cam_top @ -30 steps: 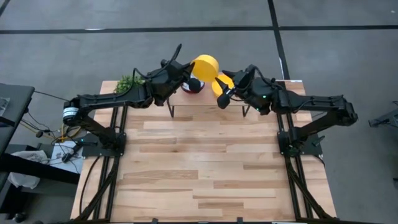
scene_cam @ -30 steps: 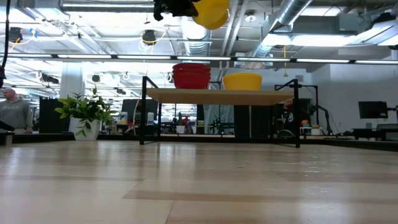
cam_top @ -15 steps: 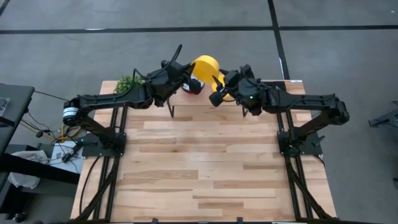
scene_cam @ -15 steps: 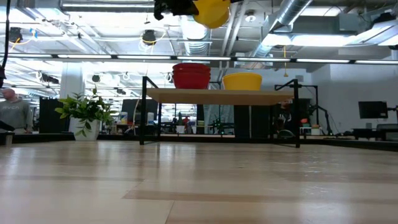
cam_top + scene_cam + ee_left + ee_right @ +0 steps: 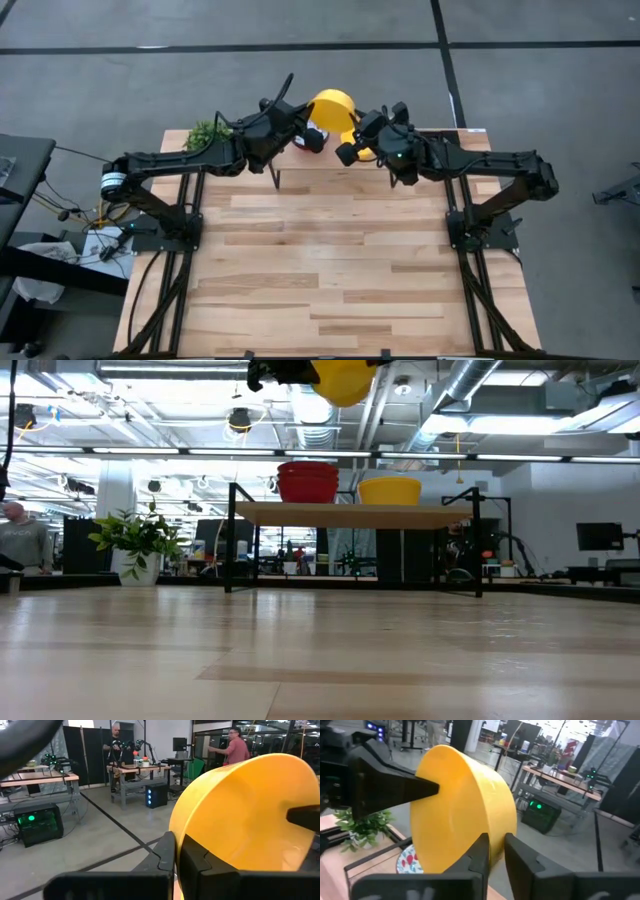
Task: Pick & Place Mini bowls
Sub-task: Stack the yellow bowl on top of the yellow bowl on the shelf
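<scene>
I should close my right gripper on the tipped yellow bowl's [image 5: 333,109] rim before I open my left gripper and move it away, because only my left gripper is pinching the bowl so far. My right gripper will then lower that bowl onto the shelf's yellow bowl [image 5: 390,491].
A plain yellow mini bowl [image 5: 332,106] hangs tipped on its side high above the far edge of the table, seen at the top of the low view as the yellow bowl [image 5: 343,378]. My left gripper [image 5: 317,136] is shut on it from the left. My right gripper [image 5: 352,142] is around its rim from the right, not yet shut. On the raised shelf [image 5: 340,515] below stand a stack of red-patterned mini bowls [image 5: 307,482] and another yellow mini bowl [image 5: 390,490], each resting on its base. My left gripper pinches the yellow bowl's rim [image 5: 175,827] between its two fingers, one inside the bowl and one outside. It comes roughly level from the table's left. The bowl is lifted clear of the shelf, tipped on its side. My right gripper has the opposite part of the rim [image 5: 496,832] between its two fingers, one inside and one outside. It reaches in roughly level from the table's right. One of its fingers [image 5: 305,815] shows inside the bowl in the left wrist view.
A small green plant [image 5: 207,132] stands at the far left corner of the table, left of the shelf. A patterned bowl [image 5: 410,862] lies below the held bowl. The wooden table top [image 5: 330,260] spreads out nearer the front. People and workbenches show in the room beyond.
My right gripper has gone toward the table's left, away from the shelf's yellow bowl and up to the held yellow bowl, where its fingers now stand on the rim. My left gripper and the bowl have kept still.
</scene>
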